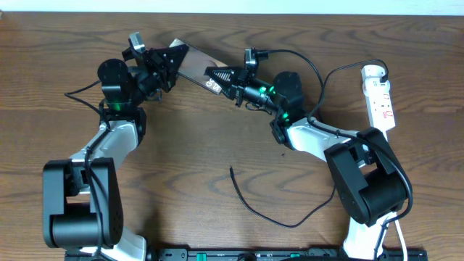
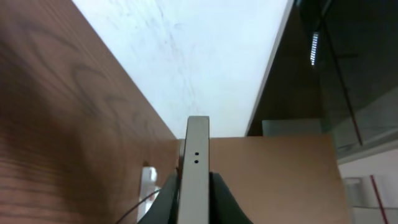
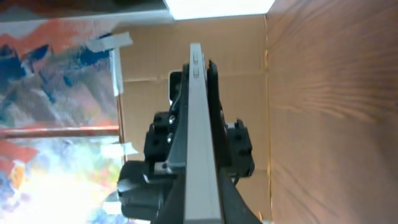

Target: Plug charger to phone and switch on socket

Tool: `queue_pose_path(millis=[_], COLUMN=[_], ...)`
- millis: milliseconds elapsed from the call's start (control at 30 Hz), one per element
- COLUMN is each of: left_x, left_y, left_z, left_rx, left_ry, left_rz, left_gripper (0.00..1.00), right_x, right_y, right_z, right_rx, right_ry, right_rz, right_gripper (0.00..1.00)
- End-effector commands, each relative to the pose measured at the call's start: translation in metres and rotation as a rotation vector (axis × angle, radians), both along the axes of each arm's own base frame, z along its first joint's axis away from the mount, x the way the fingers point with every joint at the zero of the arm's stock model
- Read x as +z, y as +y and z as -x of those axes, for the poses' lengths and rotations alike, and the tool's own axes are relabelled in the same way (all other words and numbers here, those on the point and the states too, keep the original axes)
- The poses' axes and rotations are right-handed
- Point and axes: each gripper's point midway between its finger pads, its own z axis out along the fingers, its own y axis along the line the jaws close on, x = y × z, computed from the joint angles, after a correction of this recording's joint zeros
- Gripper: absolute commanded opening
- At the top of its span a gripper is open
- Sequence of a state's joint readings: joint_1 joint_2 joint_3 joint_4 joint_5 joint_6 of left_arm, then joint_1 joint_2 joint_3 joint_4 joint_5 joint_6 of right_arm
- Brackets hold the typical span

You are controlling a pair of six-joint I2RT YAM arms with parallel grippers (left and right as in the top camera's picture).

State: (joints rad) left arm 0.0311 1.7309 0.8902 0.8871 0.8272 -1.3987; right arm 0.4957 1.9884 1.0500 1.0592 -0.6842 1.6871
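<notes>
I should let go of the phone (image 1: 199,69) with my right gripper and leave it to my left gripper, since both my grippers hold it by its ends. My right gripper should then take the charger cable's tip (image 1: 231,170).
The phone (image 1: 194,65) is held flat above the table's far side, between my two grippers. My left gripper (image 1: 168,64) is shut on its left end, and my right gripper (image 1: 220,78) is shut on its right end. In the left wrist view the phone's silvery edge (image 2: 197,155) stands between the jaws (image 2: 196,208). In the right wrist view the phone's edge (image 3: 198,112) runs between the jaws (image 3: 204,202). The charger cable lies loose on the table, its tip (image 1: 230,169) near the middle and free. The white socket (image 1: 380,94) lies at the far right.
The charger's black cable curves along the near table (image 1: 286,223) and up toward the right arm's base. The socket also shows small in the left wrist view (image 2: 147,186). A light wall runs behind the table's far edge.
</notes>
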Motion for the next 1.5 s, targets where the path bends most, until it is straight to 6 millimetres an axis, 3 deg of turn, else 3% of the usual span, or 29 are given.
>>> queue_pose_path(millis=[0, 267, 333, 367, 433, 500, 567, 600, 700, 833, 967, 1133, 1333, 1467], left_x=[0.014, 0.014, 0.014, 0.014, 0.014, 0.014, 0.014, 0.014, 0.014, 0.014, 0.017, 0.027, 0.026, 0.026], left_y=[-0.001, 0.0, 0.0, 0.0, 0.001, 0.003, 0.008, 0.013, 0.035, 0.081, 0.139, 0.184, 0.199, 0.195], left_z=[0.001, 0.0, 0.0, 0.0, 0.0, -0.002, -0.003, -0.004, -0.007, -0.008, 0.002, 0.023, 0.035, 0.037], left_rx=[-0.003, 0.0, 0.0, 0.001, 0.007, 0.018, 0.028, 0.039, 0.082, 0.147, 0.199, 0.206, 0.189, 0.163], left_ry=[-0.052, -0.053, -0.053, -0.053, -0.053, -0.053, -0.053, -0.052, -0.051, -0.027, -0.005, -0.047, -0.046, -0.054], left_rz=[-0.013, -0.014, -0.014, -0.014, -0.014, -0.014, -0.014, -0.015, -0.015, 0.014, 0.059, 0.055, 0.048, 0.034], left_gripper=[0.07, 0.07, 0.07, 0.07, 0.07, 0.07, 0.07, 0.07, 0.07, 0.07, 0.07, 0.07, 0.07, 0.07], right_x=[0.005, 0.005, 0.005, 0.005, 0.005, 0.006, 0.006, 0.006, 0.006, -0.004, -0.029, -0.073, -0.09, -0.094], right_y=[0.01, 0.011, 0.011, 0.011, 0.011, 0.011, 0.01, 0.008, 0.003, -0.013, -0.036, -0.058, -0.084, -0.083], right_z=[0.01, 0.011, 0.011, 0.01, 0.011, 0.011, 0.01, 0.009, 0.006, 0.0, -0.01, -0.024, -0.017, 0.018], right_rx=[0.038, 0.04, 0.04, 0.04, 0.04, 0.04, 0.032, 0.026, 0.018, 0.038, 0.061, 0.101, 0.109, 0.184], right_ry=[-0.042, -0.048, -0.048, -0.048, -0.053, -0.088, -0.134, -0.16, -0.236, -0.304, -0.295, -0.19, -0.106, -0.096], right_rz=[0.011, 0.014, 0.014, 0.014, 0.015, 0.028, 0.044, 0.054, 0.085, 0.145, 0.245, 0.542, 1.115, 1.375], right_gripper=[0.01, 0.02, 0.07, 0.13, 0.4, 0.73, 0.94, 0.99, 0.99, 0.99, 0.99, 0.99, 0.99, 0.99])
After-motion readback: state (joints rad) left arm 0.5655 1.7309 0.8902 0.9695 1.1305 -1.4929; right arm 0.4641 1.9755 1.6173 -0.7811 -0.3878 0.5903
